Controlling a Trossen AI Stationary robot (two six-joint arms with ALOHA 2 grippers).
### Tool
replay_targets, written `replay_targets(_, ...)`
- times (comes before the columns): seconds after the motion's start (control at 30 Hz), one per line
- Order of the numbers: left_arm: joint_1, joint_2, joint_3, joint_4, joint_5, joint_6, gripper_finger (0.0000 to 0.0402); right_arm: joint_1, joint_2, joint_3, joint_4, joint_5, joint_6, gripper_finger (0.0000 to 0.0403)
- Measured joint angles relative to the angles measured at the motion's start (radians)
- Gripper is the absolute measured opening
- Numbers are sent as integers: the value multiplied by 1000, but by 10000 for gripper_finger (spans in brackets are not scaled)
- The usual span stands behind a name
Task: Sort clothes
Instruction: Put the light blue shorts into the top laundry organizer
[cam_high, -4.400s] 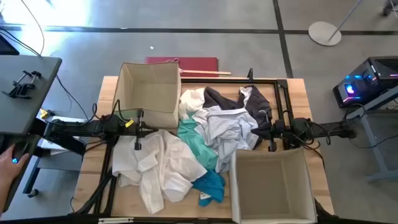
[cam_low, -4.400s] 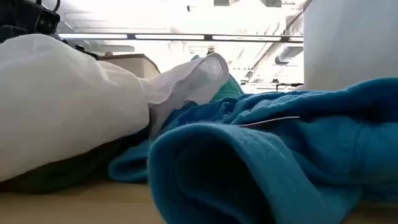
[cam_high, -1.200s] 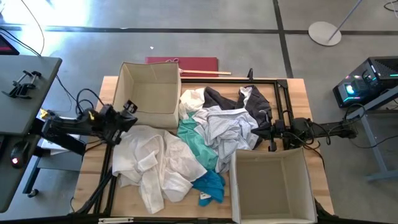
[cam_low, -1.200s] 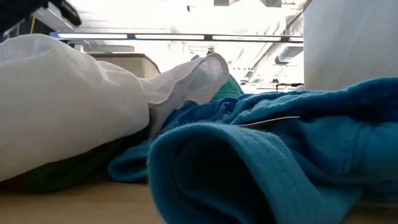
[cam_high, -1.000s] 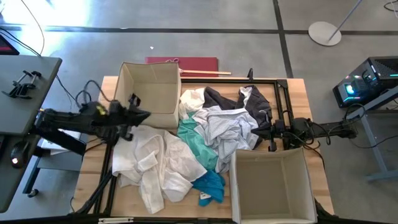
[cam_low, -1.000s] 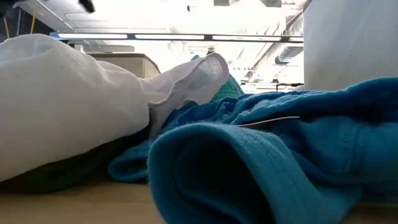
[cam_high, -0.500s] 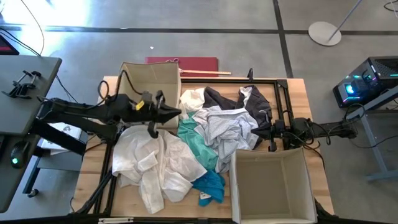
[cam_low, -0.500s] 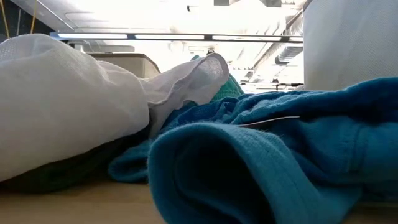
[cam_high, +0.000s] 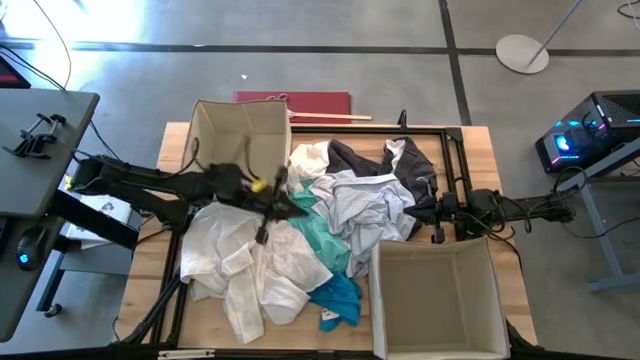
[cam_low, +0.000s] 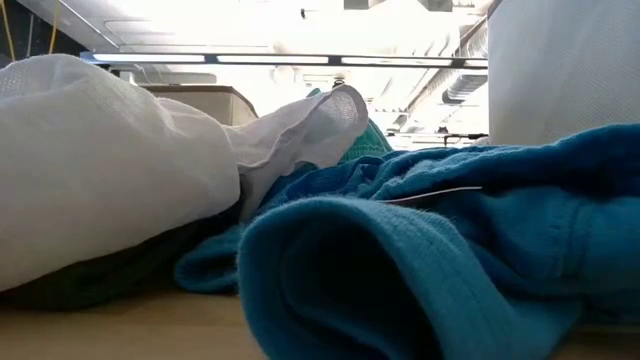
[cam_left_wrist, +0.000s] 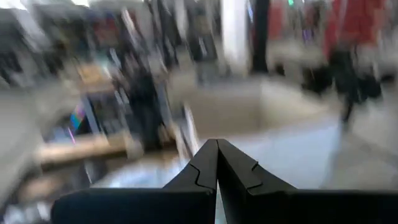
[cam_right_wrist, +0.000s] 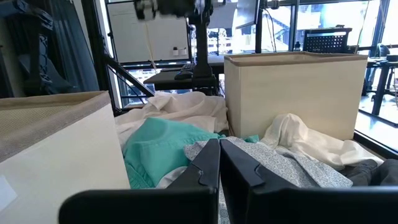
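Observation:
The teal garment (cam_high: 318, 236) lies uncovered well below the fingers of the robot's left gripper, so those fingers should keep going down toward its folds (cam_high: 308, 207) until they close on the cloth.
The clothes lie in a pile on the table's middle: white garments (cam_high: 240, 262), a teal one (cam_high: 318, 236), a bright blue one (cam_high: 338, 297), a pale grey-blue one (cam_high: 365, 205) and a dark grey one (cam_high: 362, 160). The bright blue one (cam_low: 420, 260) and a white one (cam_low: 100, 170) fill the low view. My left gripper (cam_high: 300, 210) is shut (cam_left_wrist: 216, 146) and hovers over the pile, at the edge of the teal garment, holding nothing. My right gripper (cam_high: 425, 207) is shut (cam_right_wrist: 219, 143) and waits at the pile's right side.
One beige fabric box (cam_high: 240, 150) stands at the far left, just behind my left arm. A second beige box (cam_high: 435, 295) stands at the near right, below my right arm. A dark frame (cam_high: 455, 150) runs around the table's far and right sides.
My left arm has swung from the table's left edge toward the right, past the far box's near wall, and a little toward the near edge. Its gripper now hangs over the middle of the pile. The clothes have stayed put.

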Motion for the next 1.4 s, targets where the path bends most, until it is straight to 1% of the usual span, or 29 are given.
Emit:
replay_targets(0.07,-8,39,66,-181,-10,10,0,0,0,0,0,0,0,0)
replay_targets(0.17,-12,121,189,-427,-63,-17,2,0,0,0,0,0,0,0)
replay_targets(0.2,-12,150,229,-488,-77,-16,4,0,0,0,0,0,0,0)
replay_targets(0.27,-11,203,287,-556,-81,4,13,0,0,0,0,0,0,0)
replay_targets(0.4,-12,307,342,-573,-52,48,54,0,0,0,0,0,0,0)
replay_targets(0.5,-12,382,354,-578,-22,77,100,0,0,0,0,0,0,0)
replay_targets(0.67,-19,505,355,-582,66,81,181,0,0,0,0,0,0,0)
replay_targets(0.7,-23,529,355,-578,65,81,195,0,0,0,0,0,0,0)
replay_targets(0.77,-32,577,355,-556,30,81,217,0,0,0,0,0,0,0)
replay_targets(0.87,-39,649,355,-540,-10,82,232,0,0,0,0,0,0,0)
replay_targets(0.97,-48,715,355,-528,-11,74,222,0,0,0,0,0,0,0)
replay_targets(1.0,-52,732,355,-520,-17,74,212,0,0,0,0,0,0,0)
replay_targets(1.07,-62,765,355,-512,-64,74,184,0,0,0,0,0,0,0)
replay_targets(1.13,-74,791,355,-492,-176,64,145,0,0,0,0,0,0,0)
replay_targets(1.2,-88,803,355,-480,-296,64,97,0,0,0,0,0,0,0)
replay_targets(1.27,-97,802,356,-469,-369,107,42,0,0,0,0,0,0,0)
replay_targets(1.3,-99,793,359,-474,-394,125,22,0,0,0,0,0,0,0)
replay_targets(1.33,-105,784,368,-488,-420,129,12,0,0,0,0,0,0,0)
replay_targets(1.4,-121,748,403,-508,-478,132,13,0,0,0,0,0,0,0)
